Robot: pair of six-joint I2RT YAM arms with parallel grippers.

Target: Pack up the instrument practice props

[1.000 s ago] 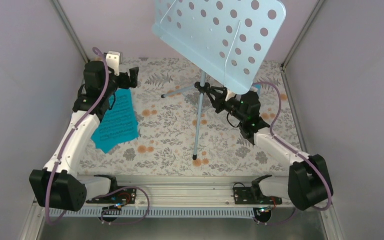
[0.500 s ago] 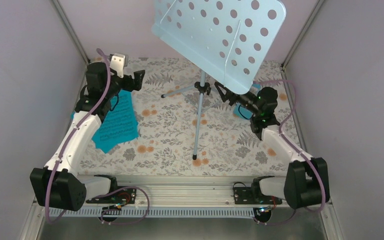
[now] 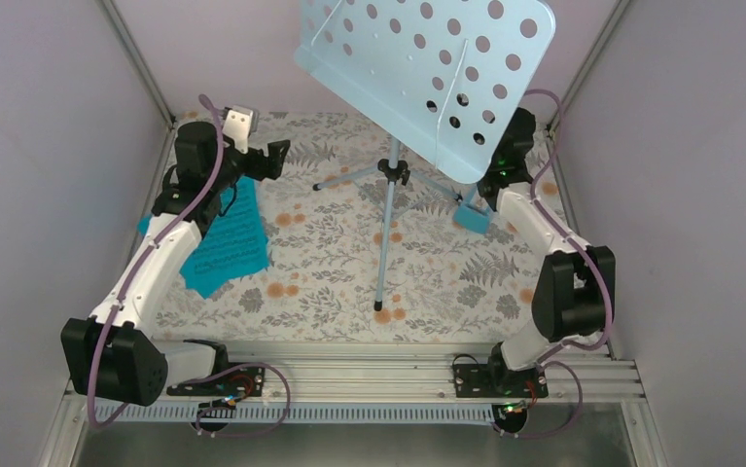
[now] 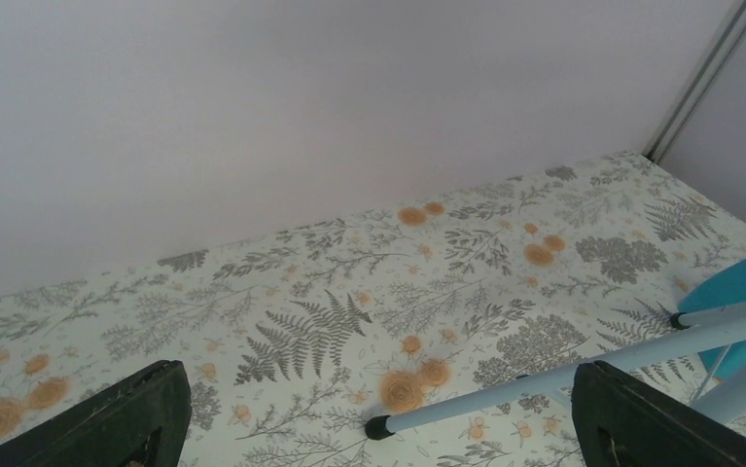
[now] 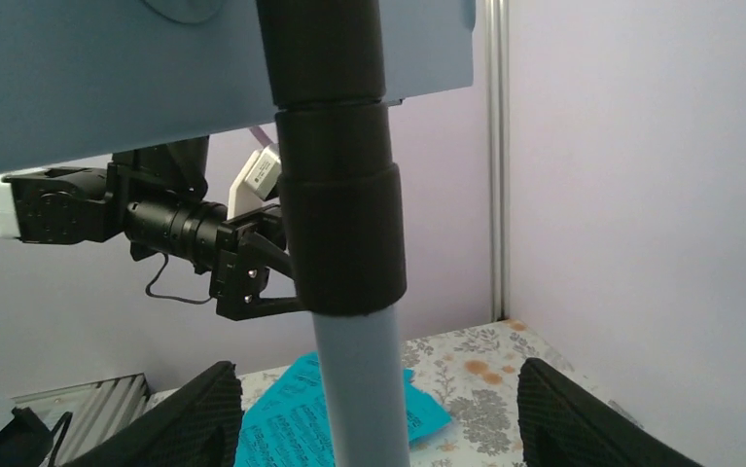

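Next, my left gripper grabs the near leg (image 3: 386, 232) and folds the legs together, because the tripod legs (image 3: 350, 177) are spread wide and my right gripper is up at the pole.
The pale blue music stand stands mid-table, its perforated desk (image 3: 427, 68) tilted above the tripod legs (image 3: 385, 243). Turquoise sheet-music pages (image 3: 228, 238) lie at the left. The small blue metronome (image 3: 473, 216) sits right of the stand. My left gripper (image 3: 276, 159) is open and empty, above the table left of the stand; its view (image 4: 378, 389) shows one leg's black tip (image 4: 378, 426) between the fingers. My right gripper is raised behind the desk, its wrist (image 3: 513, 146) showing. In its view the open right gripper (image 5: 373, 418) straddles the pole (image 5: 359, 379) below a black collar (image 5: 339, 195), not touching.
Grey walls enclose the floral table (image 3: 330, 272) at left, back and right, with corner posts (image 3: 135, 58). A metal rail (image 3: 369, 375) runs along the near edge. The desk's underside (image 5: 106, 78) hangs just above my right gripper. The left arm's gripper (image 5: 242, 272) shows beyond the pole.
My right arm has swung up from the tripod hub to behind the desk, with the pole now between its fingers. My left gripper has edged right towards the stand.
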